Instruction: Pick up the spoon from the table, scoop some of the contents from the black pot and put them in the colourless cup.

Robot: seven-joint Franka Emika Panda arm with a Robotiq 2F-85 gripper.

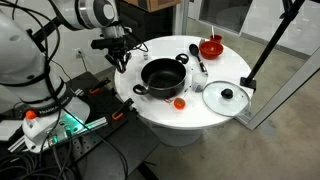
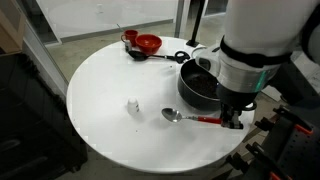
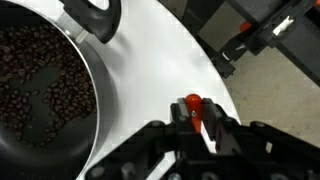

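The silver-headed utensil (image 2: 172, 115) is away from the black pot and above open white table (image 2: 203, 135). I go on lowering its red handle until it lies flat, before I let go.
The black pot (image 1: 160, 75) stands on the round white table (image 1: 150, 50) and holds dark brown beans, which show in the wrist view (image 3: 45, 85). The black spoon (image 2: 150, 55) lies between the pot (image 2: 200, 85) and a red bowl, untouched; it also shows in an exterior view (image 1: 197, 60). A small colourless cup (image 2: 133, 105) stands on the table. A silver-headed utensil with a red handle (image 2: 185, 117) is held up in the air. My gripper (image 2: 232, 120) is closed round its red handle tip (image 3: 192, 100), well above the table near the edge.
A red bowl (image 1: 211, 47) and a red cup (image 2: 129, 38) stand at the far side. A glass lid with a black knob (image 1: 226, 96) lies beside the pot. A small red object (image 1: 179, 101) sits near the pot. The table edge (image 3: 235, 95) is close to my fingers.
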